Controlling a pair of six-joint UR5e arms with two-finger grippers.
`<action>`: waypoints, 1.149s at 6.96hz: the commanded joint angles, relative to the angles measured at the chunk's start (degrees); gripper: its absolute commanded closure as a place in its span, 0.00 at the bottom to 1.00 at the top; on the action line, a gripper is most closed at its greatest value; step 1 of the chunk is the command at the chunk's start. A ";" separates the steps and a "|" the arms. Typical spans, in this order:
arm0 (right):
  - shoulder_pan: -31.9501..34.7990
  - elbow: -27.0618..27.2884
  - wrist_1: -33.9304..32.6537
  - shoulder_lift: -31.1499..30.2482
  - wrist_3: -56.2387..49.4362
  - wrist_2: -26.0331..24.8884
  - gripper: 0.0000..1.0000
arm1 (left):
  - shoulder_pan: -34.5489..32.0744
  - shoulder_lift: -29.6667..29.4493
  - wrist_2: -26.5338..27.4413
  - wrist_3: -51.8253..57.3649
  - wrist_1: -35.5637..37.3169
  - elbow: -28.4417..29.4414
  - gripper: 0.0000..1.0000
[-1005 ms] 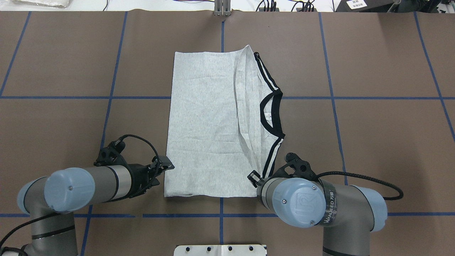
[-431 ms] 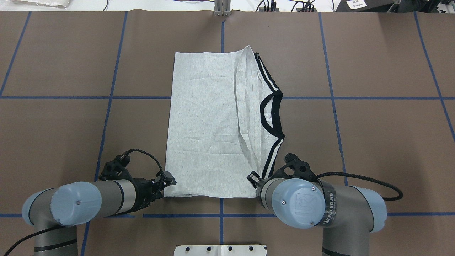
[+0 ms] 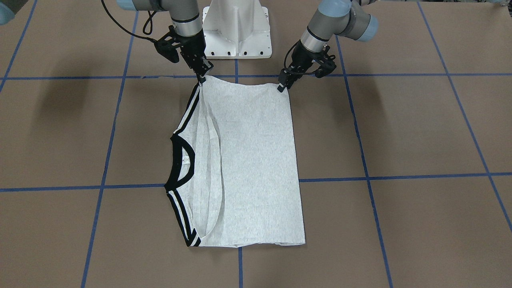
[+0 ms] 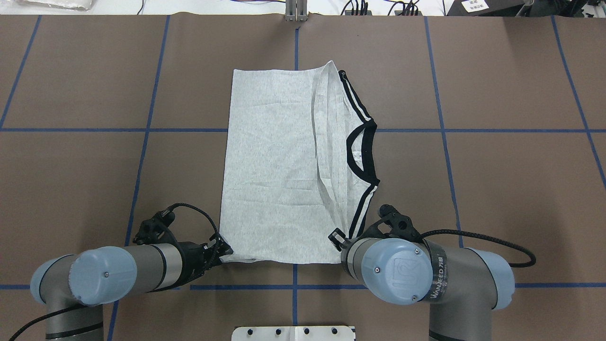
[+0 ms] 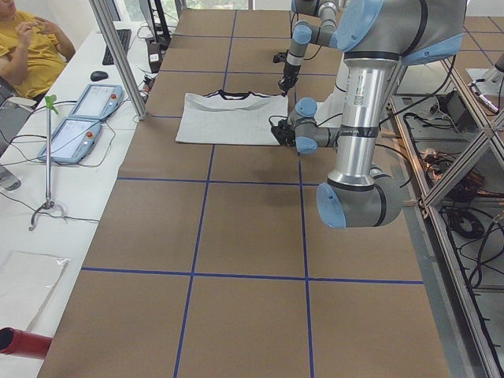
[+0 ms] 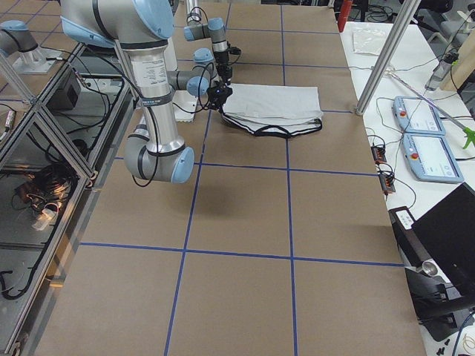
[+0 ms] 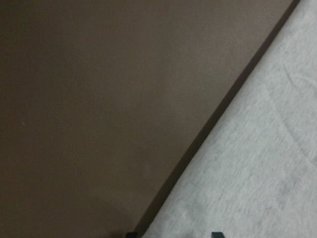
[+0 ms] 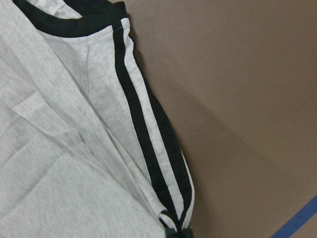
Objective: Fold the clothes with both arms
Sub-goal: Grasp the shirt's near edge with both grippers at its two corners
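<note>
The black collar [image 3: 177, 158] is halfway along the striped edge, so the grey T-shirt [image 3: 259, 161] will fold in two across it and tuck its loop inside when I fold.
The grey T-shirt [image 4: 274, 166] lies folded flat on the brown table, with its black collar [image 4: 352, 151] and striped shoulders toward my right; the print is hidden. My left gripper [image 4: 223, 250] sits low at the shirt's near left corner. Its fingertips [image 7: 215, 234] stand apart over the cloth edge in the left wrist view, so it is open. From the front it [image 3: 282, 86] touches that corner. My right gripper [image 4: 338, 237] is shut on the near striped shoulder corner [image 8: 168, 198], also seen from the front [image 3: 202, 78].
The white base pedestal [image 3: 236, 28] stands just behind both grippers. Blue tape lines [image 4: 440, 130] grid the brown table. A metal post [image 4: 296, 12] is at the far edge. Two control tablets [image 5: 87, 118] and a seated person [image 5: 27, 43] are beyond the far side.
My left gripper has moved toward the robot along the shirt's left edge and come down onto its near left corner. The right arm and the shirt have not moved.
</note>
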 commanded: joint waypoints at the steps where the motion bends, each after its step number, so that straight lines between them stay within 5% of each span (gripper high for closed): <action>1: -0.43 -0.18 0.09 0.10 0.00 0.00 1.00 | 0.12 -0.04 -0.02 0.00 0.92 -0.10 1.00; 6: -4.27 2.71 0.09 -1.56 4.44 -0.87 1.00 | 3.54 1.53 -0.02 -1.92 0.92 -7.82 1.00; 8: -5.18 9.81 -0.09 -4.45 5.19 -1.32 1.00 | 4.87 3.81 -0.11 -2.90 5.10 -15.70 1.00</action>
